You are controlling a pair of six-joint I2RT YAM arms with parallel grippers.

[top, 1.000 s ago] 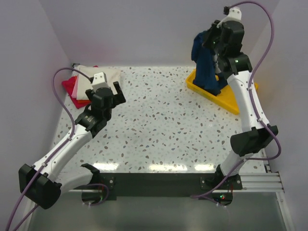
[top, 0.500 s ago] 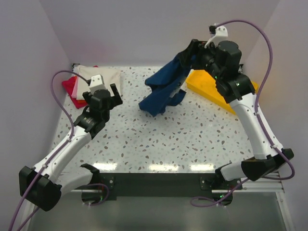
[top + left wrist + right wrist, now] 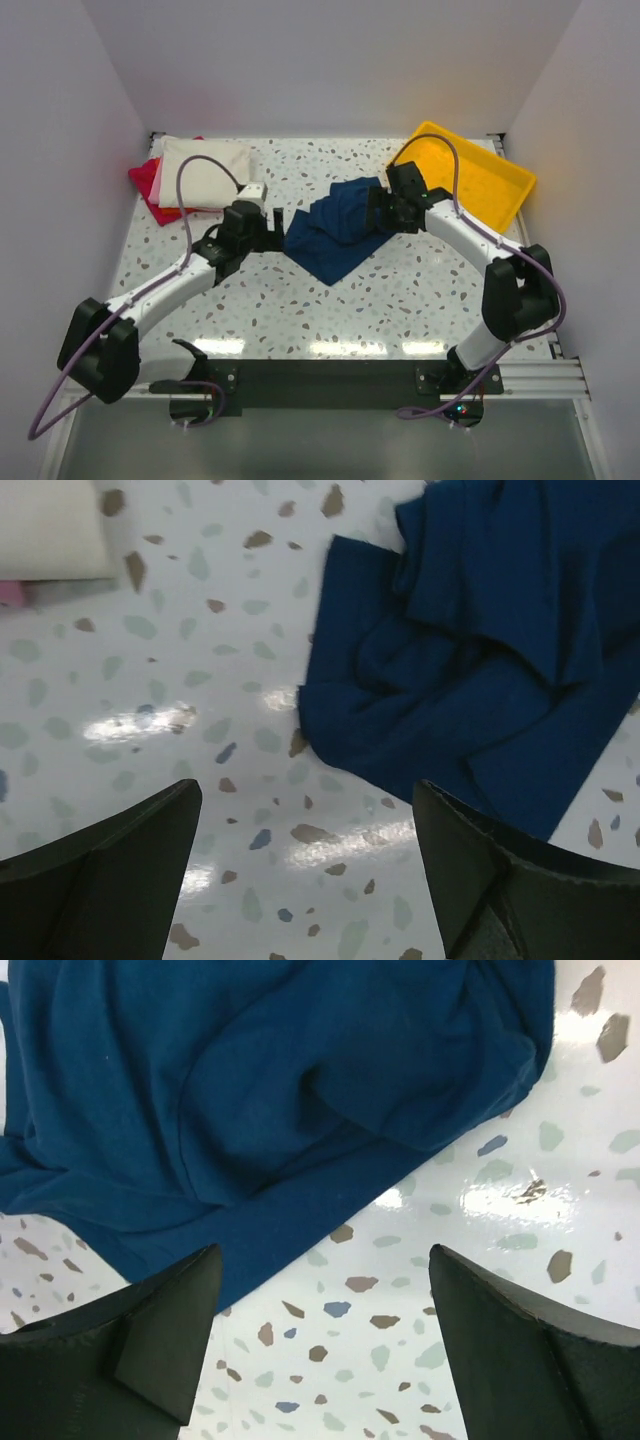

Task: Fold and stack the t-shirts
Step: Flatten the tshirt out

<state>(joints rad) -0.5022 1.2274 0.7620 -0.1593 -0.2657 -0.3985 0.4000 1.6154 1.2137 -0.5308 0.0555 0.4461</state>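
Note:
The navy blue t-shirt (image 3: 330,242) is bunched up in loose overlapping folds (image 3: 347,210), so it will spread out wide when I pull its near edge.
A navy blue t-shirt (image 3: 335,232) lies crumpled on the speckled table near its middle. My left gripper (image 3: 276,228) is low at the shirt's left edge, open, nothing between its fingers. In the left wrist view the navy shirt (image 3: 480,650) fills the upper right, just ahead of the open left gripper (image 3: 305,870). My right gripper (image 3: 380,212) is at the shirt's right side, also open. In the right wrist view the navy cloth (image 3: 280,1090) lies ahead of the open right gripper (image 3: 320,1340); its left finger (image 3: 150,1330) overlaps the hem. The chest print is hidden.
Folded t-shirts are stacked at the back left: a cream one (image 3: 205,172) on top, with pink and red (image 3: 143,180) edges showing beneath. A yellow tray (image 3: 470,180) stands at the back right. Side walls close in the table on both sides.
My right gripper swung the navy shirt from above the yellow tray to the table's middle, opened and let it go. My left arm moved right, up to the shirt's edge.

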